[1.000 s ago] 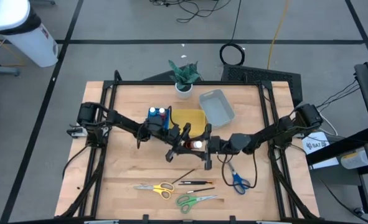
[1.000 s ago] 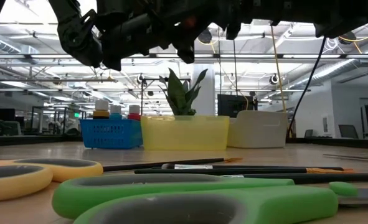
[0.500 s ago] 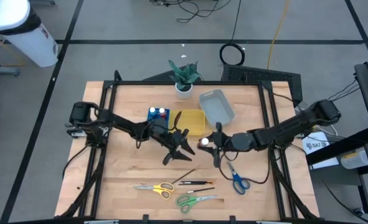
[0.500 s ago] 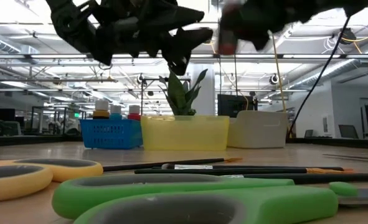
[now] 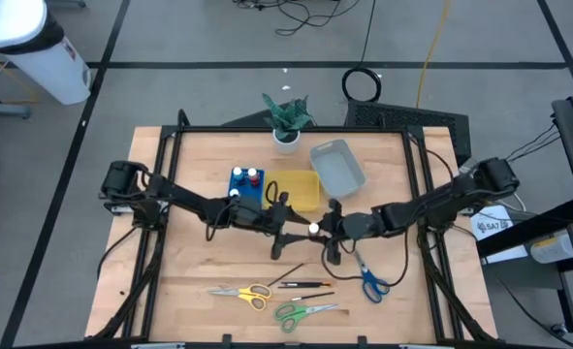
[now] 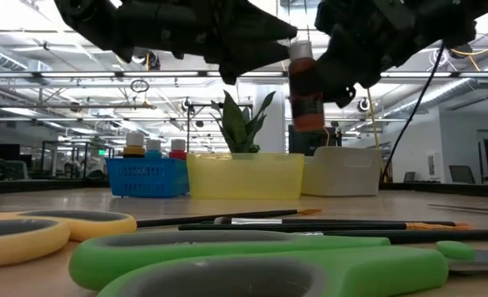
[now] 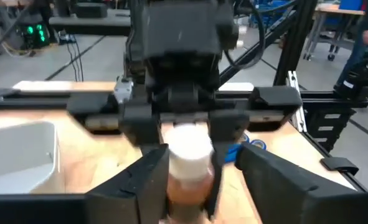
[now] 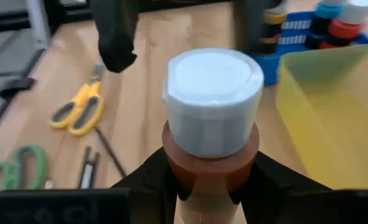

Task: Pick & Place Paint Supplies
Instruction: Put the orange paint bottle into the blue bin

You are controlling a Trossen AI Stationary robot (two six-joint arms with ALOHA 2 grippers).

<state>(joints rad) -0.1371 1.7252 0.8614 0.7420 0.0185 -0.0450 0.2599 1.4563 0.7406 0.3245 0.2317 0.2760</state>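
Observation:
The bottle's white cap (image 6: 300,50) is at the ends of my left gripper's fingers, so next my right gripper pushes the bottle deeper (image 5: 299,228) between those fingers before the handover.
A small paint bottle (image 6: 306,95) with a white cap and brown body hangs in the air over the table's middle, held by my right gripper (image 8: 212,180), which is shut on it. My left gripper (image 7: 202,163) is open and faces it from the left, one finger on each side of the bottle (image 7: 187,171). Three other bottles (image 6: 153,147) stand in the blue tray (image 5: 245,184). Thin brushes (image 5: 303,284) and the yellow (image 5: 243,291), green (image 5: 302,312) and blue (image 5: 369,281) scissors lie flat near the table's front edge. My right gripper pinches the bottle's brown body just under the white cap (image 8: 210,163) between its two fingers, coming level from the table's right. The bottle stands upright, lifted clear of the table. My left gripper's fingers (image 7: 151,177) stand close beside the bottle; I cannot tell whether they touch it.
A yellow tray (image 5: 298,190) and a clear grey tray (image 5: 337,165) sit behind the grippers, with a potted plant (image 5: 286,118) at the far edge. Bare wood lies left of the blue tray and along the table's right side.
My right gripper has carried the bottle downward, and it now shows plainly in the low view. My left gripper has turned toward the table's right, so that its open fingers now stand on either side of the bottle.

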